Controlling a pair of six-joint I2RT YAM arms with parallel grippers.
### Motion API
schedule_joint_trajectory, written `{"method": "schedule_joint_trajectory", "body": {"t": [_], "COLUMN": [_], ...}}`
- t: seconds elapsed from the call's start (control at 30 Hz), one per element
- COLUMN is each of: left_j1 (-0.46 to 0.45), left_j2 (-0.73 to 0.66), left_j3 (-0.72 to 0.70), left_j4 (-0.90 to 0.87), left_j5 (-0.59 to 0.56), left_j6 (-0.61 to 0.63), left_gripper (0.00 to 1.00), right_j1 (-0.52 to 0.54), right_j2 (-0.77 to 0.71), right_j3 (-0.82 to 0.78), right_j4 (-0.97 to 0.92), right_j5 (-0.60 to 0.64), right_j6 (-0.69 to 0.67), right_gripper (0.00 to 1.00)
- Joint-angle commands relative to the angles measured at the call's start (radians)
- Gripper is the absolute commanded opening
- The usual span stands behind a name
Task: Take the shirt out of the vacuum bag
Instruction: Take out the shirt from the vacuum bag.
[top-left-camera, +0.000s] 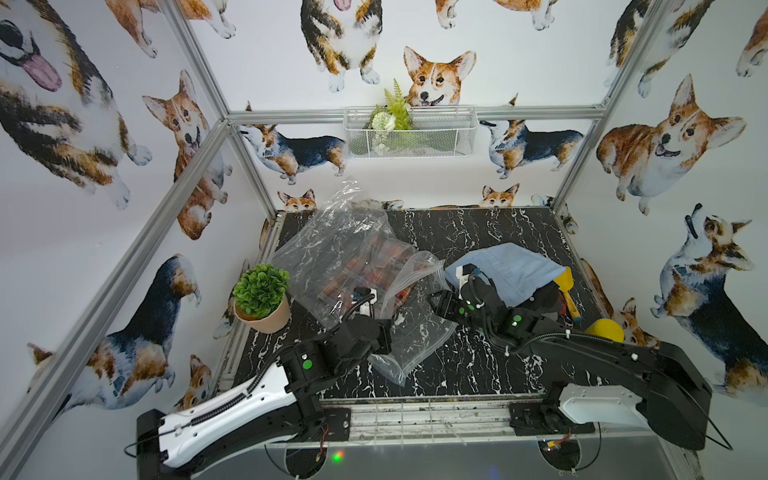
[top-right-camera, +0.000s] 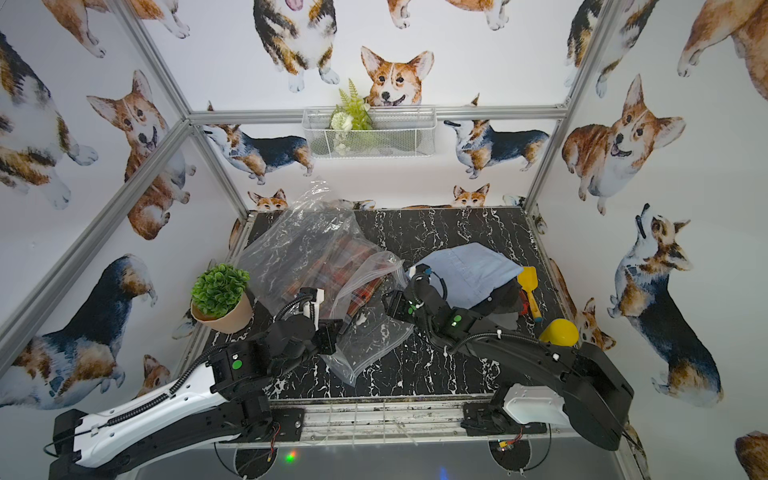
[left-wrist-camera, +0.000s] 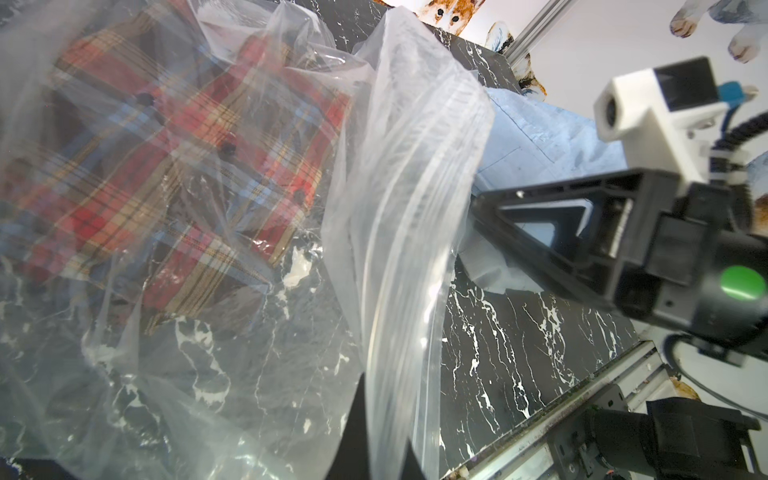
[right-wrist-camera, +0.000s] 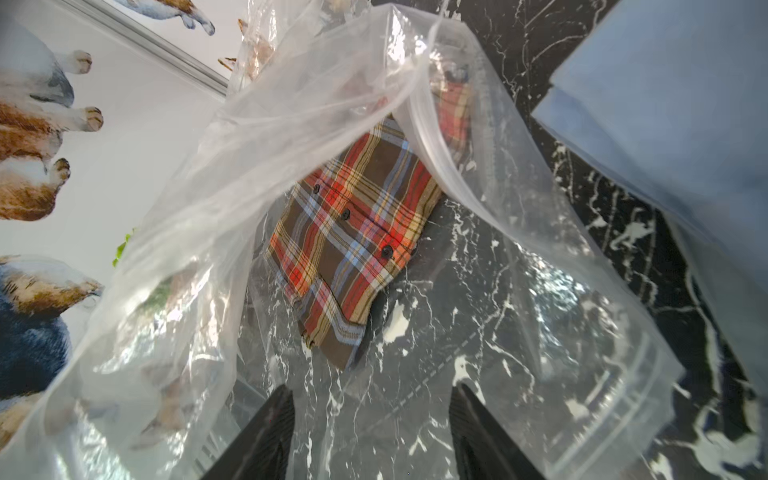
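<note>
The vacuum bag's opening (right-wrist-camera: 436, 340) is wide open before the shirt's near edge (right-wrist-camera: 387, 273), so the robot's right gripper should keep reaching in until its fingers are around that edge, then close.
The vacuum bag (top-left-camera: 332, 249) (top-right-camera: 299, 245) lies crumpled on the left half of the black marble table, its mouth towards the front. A red, brown and blue plaid shirt (top-left-camera: 374, 259) (right-wrist-camera: 357, 232) lies folded inside it. My left gripper (top-left-camera: 392, 328) (left-wrist-camera: 386, 440) is shut on the bag's upper plastic layer (left-wrist-camera: 399, 208) at the mouth and holds it raised like a tent. The plaid shirt (left-wrist-camera: 166, 166) shows through the film. My right gripper (top-left-camera: 436, 301) (right-wrist-camera: 372, 399) is open at the bag's mouth, jaws pointing at the shirt, with only clear plastic and table between them.
A potted plant (top-left-camera: 261, 297) stands at the table's left edge beside the bag. A light blue cloth (top-left-camera: 507, 270) lies over a dark garment (top-left-camera: 544, 299) on the right, behind my right arm. A yellow scoop (top-left-camera: 567, 286) and a yellow tub (top-left-camera: 604, 330) sit at the right edge. A wire basket (top-left-camera: 440, 137) hangs on the back wall.
</note>
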Motion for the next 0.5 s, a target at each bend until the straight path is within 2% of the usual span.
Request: {"method": "schedule_joint_trajectory", "body": {"t": [0.0, 0.17, 0.47], "left_j1": [-0.001, -0.001, 0.000], "left_j2": [-0.024, -0.031, -0.024], "left_j3": [-0.013, -0.001, 0.001], "left_j4": [0.002, -0.018, -0.016], "left_j5": [-0.009, -0.020, -0.020], "left_j6": [-0.022, -0.011, -0.005], "left_gripper": [0.00, 0.00, 0.00], "right_j1": [0.032, 0.069, 0.084], "right_j2": [0.108, 0.279, 0.457], "right_j3": [0.066, 0.108, 0.131], "right_j4": [0.148, 0.221, 0.318], "right_j5": [0.010, 0.008, 0.010], "right_j6": [0.036, 0.090, 0.131], "right_gripper": [0.62, 0.62, 0.62]}}
